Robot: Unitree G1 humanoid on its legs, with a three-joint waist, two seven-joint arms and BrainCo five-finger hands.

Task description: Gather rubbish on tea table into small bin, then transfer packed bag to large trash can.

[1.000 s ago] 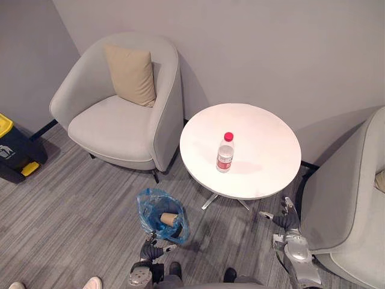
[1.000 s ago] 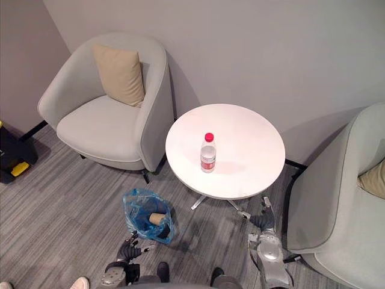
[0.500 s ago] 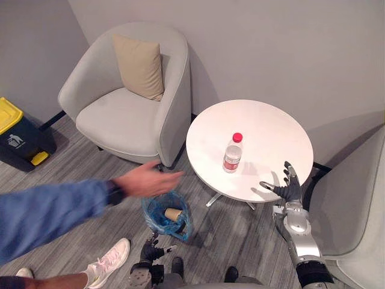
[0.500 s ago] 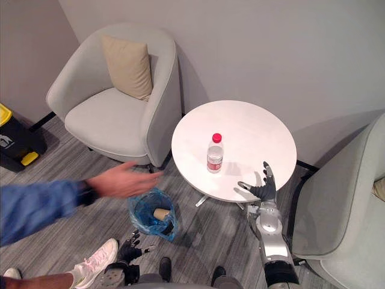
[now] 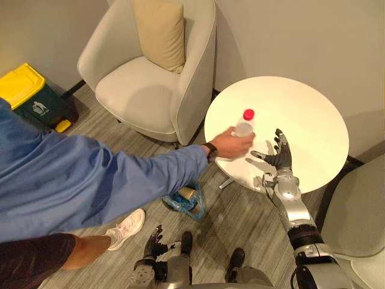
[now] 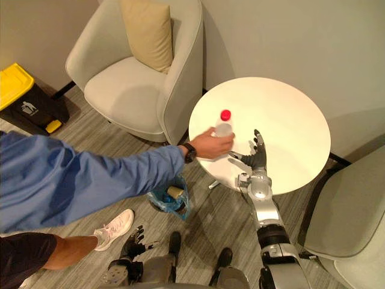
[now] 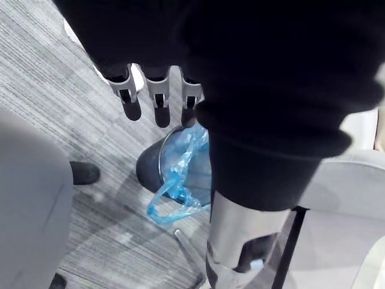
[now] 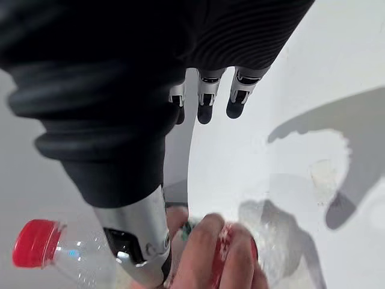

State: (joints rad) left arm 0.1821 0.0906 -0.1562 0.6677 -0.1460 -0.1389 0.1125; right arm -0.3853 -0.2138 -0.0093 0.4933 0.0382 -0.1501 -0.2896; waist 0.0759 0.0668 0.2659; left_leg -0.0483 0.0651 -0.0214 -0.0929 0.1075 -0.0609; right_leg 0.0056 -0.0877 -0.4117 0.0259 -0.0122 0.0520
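I expect the bag (image 5: pixel 191 202) to come free and leave the small bin standing empty when I lift the bag, because loose blue folds (image 5: pixel 198 211) hang over the small bin's rim.
A clear plastic bottle (image 5: pixel 243 127) with a red cap stands on the round white tea table (image 5: pixel 301 111). A person's hand (image 5: pixel 229 144) in a blue sleeve grips it low down. My right hand (image 5: pixel 278 160) hovers open over the table just right of the bottle, fingers (image 8: pixel 204 99) straight, not touching it. The small bin (image 5: pixel 186 201) with a blue bag (image 7: pixel 180 174) stands on the floor by the table's leg, a paper cup inside. My left hand (image 5: pixel 154 239) hangs open low over the floor near the bin. The large dark trash can (image 5: pixel 27 93) with a yellow lid stands far left.
The person's arm (image 5: pixel 90 186) stretches across from the left, over the small bin, with a white shoe (image 5: pixel 126 226) on the floor. A grey armchair (image 5: pixel 150 90) with a beige cushion (image 5: pixel 159 30) stands behind. Another armchair (image 5: pixel 361 217) is at the right.
The person's hand has reached over the bin and taken hold of the bottle. My right hand has risen over the table beside the bottle. The camera has shifted.
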